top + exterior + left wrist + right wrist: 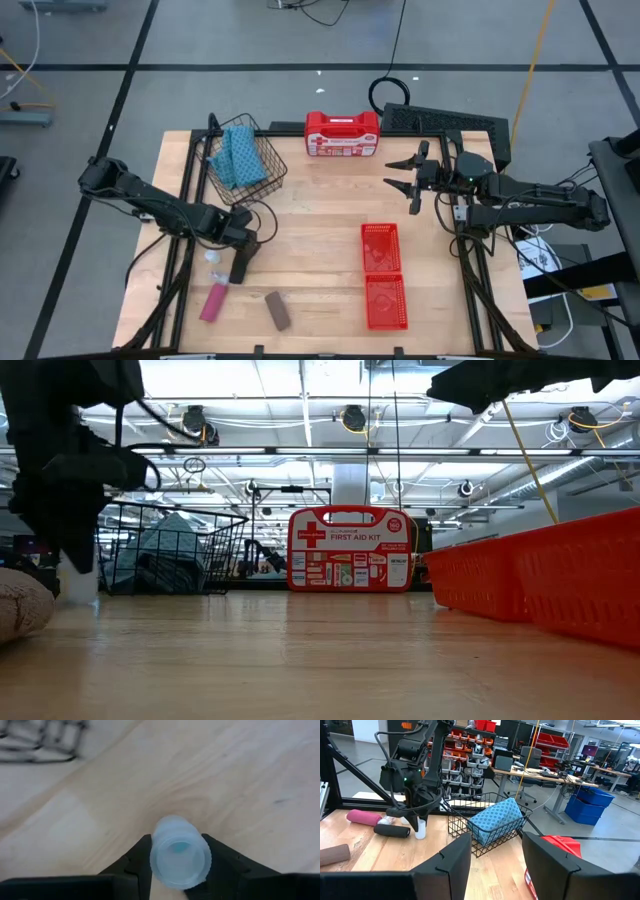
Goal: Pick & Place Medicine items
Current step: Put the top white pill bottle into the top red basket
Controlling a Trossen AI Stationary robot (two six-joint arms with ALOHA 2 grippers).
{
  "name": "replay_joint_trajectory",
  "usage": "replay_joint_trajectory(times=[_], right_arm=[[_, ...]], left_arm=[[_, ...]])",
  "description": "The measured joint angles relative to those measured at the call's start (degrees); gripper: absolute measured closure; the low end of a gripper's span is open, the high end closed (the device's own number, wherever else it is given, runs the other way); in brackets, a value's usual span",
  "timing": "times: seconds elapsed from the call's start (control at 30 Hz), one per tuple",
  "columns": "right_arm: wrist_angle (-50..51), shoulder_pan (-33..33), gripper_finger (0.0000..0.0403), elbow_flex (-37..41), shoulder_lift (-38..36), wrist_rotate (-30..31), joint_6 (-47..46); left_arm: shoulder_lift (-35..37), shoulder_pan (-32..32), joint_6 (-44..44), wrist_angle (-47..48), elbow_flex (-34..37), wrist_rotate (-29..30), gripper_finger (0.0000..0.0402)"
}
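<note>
My left gripper is holding the white bottle upright in its fingers. It should go on carrying the bottle to the clear wood beside the red bins until the bottle's base rests there.
My left gripper is low over the table's left part, shut on a tiny white bottle, which also shows in the right wrist view and the low view. Near it on the table lie a black oblong piece, one more white bottle, a pink piece and a brown piece. My right gripper hangs open in the air over the table's right far part, touching nothing. My left gripper pinches the white bottle by its round side wall, one finger on each side. The fingers come from above, pointing down. The bottle stands upright between them; whether its base rests on the table or hangs just above it, I cannot tell.
A wire basket with a blue patterned cloth stands at the far left. The red first-aid case stands at the far edge. Two red bins sit right of centre. Bare wood lies between the left gripper and the bins.
</note>
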State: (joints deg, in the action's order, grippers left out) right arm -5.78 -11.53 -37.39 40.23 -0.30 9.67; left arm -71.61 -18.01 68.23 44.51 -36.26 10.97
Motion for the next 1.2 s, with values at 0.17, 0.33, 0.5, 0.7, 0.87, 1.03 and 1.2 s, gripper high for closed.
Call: replay_joint_trajectory(times=[0.17, 0.33, 0.5, 0.7, 0.87, 1.03, 1.2], right_arm=[[0.0, 0.0, 0.0237, 0.0, 0.0, 0.0, 0.0], [0.0, 0.0, 0.0237, 0.0, 0.0, 0.0, -0.2], [0.0, 0.0, 0.0237, 0.0, 0.0, 0.1, -1.0], [-0.1, 0.0, 0.0237, 0.0, 0.0, 0.2, -1.3], [-0.2, 0.0, 0.0237, 0.0, 0.0, 0.2, -1.4], [-0.2, 0.0, 0.0237, 0.0, 0.0, 0.2, -1.6], [-0.2, 0.0, 0.0237, 0.0, 0.0, 0.2, -1.6]], left_arm=[[-0.1, 1.5, -4.5, -6.9, 0.0, 1.0, 0.0262], [-1.2, 4.8, -9.2, -11.1, 0.0, 0.9, 0.0255], [-4.3, 7.6, -16.4, -18.5, -0.3, -2.5, 0.0260], [-8.1, 8.9, -28.6, -25.6, -4.4, -3.5, 0.0260], [-12.3, 11.4, -36.8, -24.8, -11.8, -3.6, 0.0261], [-19.1, 14.3, -46.9, -18.8, -21.1, -5.1, 0.0261], [-27.3, 17.9, -56.4, -14.1, -32.1, -7.1, 0.0261]])
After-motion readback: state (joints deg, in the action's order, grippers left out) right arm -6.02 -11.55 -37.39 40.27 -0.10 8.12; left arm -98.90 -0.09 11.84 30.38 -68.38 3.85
